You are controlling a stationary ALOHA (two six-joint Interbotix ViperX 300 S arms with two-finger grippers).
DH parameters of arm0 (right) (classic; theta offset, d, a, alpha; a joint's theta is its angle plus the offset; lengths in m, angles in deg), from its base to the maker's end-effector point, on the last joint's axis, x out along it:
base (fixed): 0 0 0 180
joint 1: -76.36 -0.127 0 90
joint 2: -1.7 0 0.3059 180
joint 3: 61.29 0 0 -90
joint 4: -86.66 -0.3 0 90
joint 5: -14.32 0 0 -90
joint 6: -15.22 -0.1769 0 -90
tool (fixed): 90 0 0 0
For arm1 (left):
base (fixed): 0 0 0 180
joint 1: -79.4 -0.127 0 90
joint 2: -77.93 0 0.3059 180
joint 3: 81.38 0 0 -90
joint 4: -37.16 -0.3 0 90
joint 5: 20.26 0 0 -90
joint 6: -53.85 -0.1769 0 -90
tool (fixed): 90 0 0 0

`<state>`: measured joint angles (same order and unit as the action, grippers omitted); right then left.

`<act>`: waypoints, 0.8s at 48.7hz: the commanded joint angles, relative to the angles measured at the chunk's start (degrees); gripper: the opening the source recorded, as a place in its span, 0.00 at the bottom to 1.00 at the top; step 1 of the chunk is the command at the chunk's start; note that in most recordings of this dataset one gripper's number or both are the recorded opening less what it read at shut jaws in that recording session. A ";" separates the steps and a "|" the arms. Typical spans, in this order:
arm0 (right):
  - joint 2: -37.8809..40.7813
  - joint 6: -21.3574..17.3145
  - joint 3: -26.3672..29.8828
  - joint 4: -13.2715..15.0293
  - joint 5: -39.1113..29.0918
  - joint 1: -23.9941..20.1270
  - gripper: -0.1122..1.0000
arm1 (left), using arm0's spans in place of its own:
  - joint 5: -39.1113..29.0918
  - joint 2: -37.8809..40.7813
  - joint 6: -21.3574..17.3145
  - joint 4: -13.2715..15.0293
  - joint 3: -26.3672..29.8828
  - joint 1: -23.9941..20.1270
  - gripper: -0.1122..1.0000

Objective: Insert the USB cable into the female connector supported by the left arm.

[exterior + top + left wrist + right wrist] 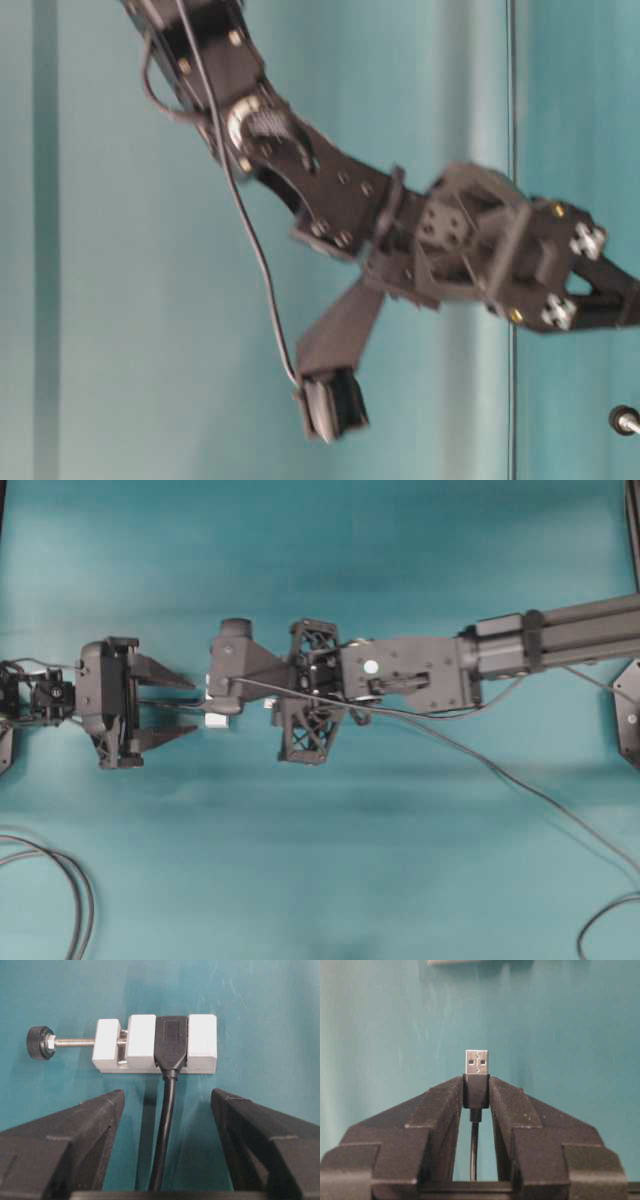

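The black socket (171, 1040) will stay in place when the robot pushes the plug in, because the white block's fingers (141, 1037) pinch it tightly.
The female connector (202, 1042) is a white block with a black socket clamped in it and a screw post ending in a dark knob (39, 1043). It lies on the teal table, and its black cable (167, 1125) runs back between my left fingers. My left gripper (167, 1094) is open, with its tips short of the block and not touching it. In the overhead view the left gripper (194, 708) faces the block (216, 719). My right gripper (476, 1080) is shut on the USB cable's plug (476, 1062). Its silver end points ahead, toward the block's edge (455, 961).
The right arm (400, 675) reaches across the middle, and the plug's silver end shows from above, just beside its wrist. A thin cable (520, 785) trails to the lower right. Grey cable loops lie at the lower left (78, 895). A black mount (630, 715) sits at the right edge.
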<state>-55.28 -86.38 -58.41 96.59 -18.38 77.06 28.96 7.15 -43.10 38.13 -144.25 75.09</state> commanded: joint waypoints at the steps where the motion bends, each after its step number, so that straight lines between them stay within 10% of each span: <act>1: -0.09 -0.09 2.90 1.14 -0.09 -0.26 0.29 | 0.44 -0.44 -0.79 -0.18 0.44 0.00 0.79; 39: 2.81 -0.18 4.48 5.71 1.05 -0.62 0.29 | 2.11 4.75 -1.23 -0.09 4.57 -0.62 0.78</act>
<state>-51.41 -86.47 -54.98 101.42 -18.11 76.62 31.24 11.19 -43.27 37.78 -141.52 74.83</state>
